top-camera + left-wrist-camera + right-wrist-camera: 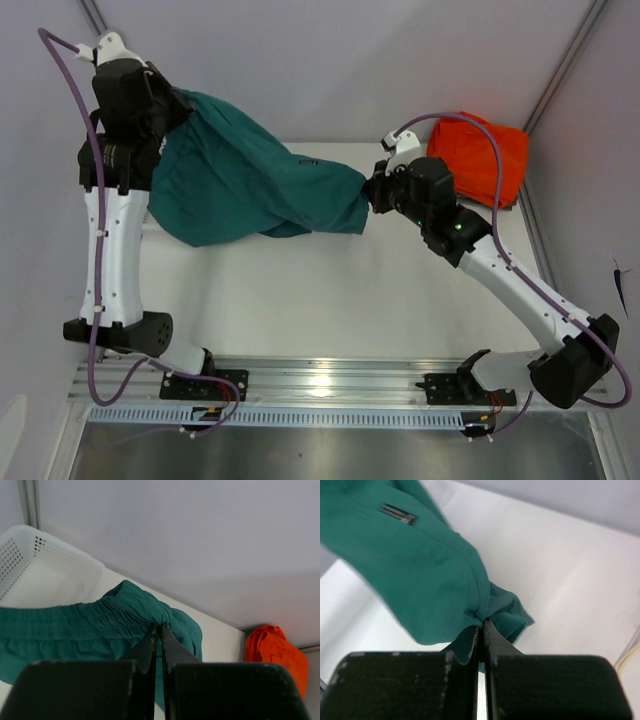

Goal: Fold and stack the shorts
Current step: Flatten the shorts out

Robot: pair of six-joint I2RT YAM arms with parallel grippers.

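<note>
The shorts drape over the white basket, so next I draw their waistband back with my left gripper and lay them on the clear white table (290, 290) with both.
The teal-green shorts (255, 180) hang stretched between my two grippers above the white table. My left gripper (175, 105) at the far left is shut on the elastic waistband (125, 611); the pinch shows in the left wrist view (160, 625). My right gripper (372, 192) is shut on a leg hem corner of the shorts (420, 565), pinched at its fingertips in the right wrist view (481, 622). A small grey label (397, 513) shows on the fabric. The drawstring is not visible.
A bright orange folded garment (480, 155) lies at the table's back right, also in the left wrist view (277, 655). A white perforated basket (42, 565) stands at the far left. Metal rails (320, 385) run along the near edge.
</note>
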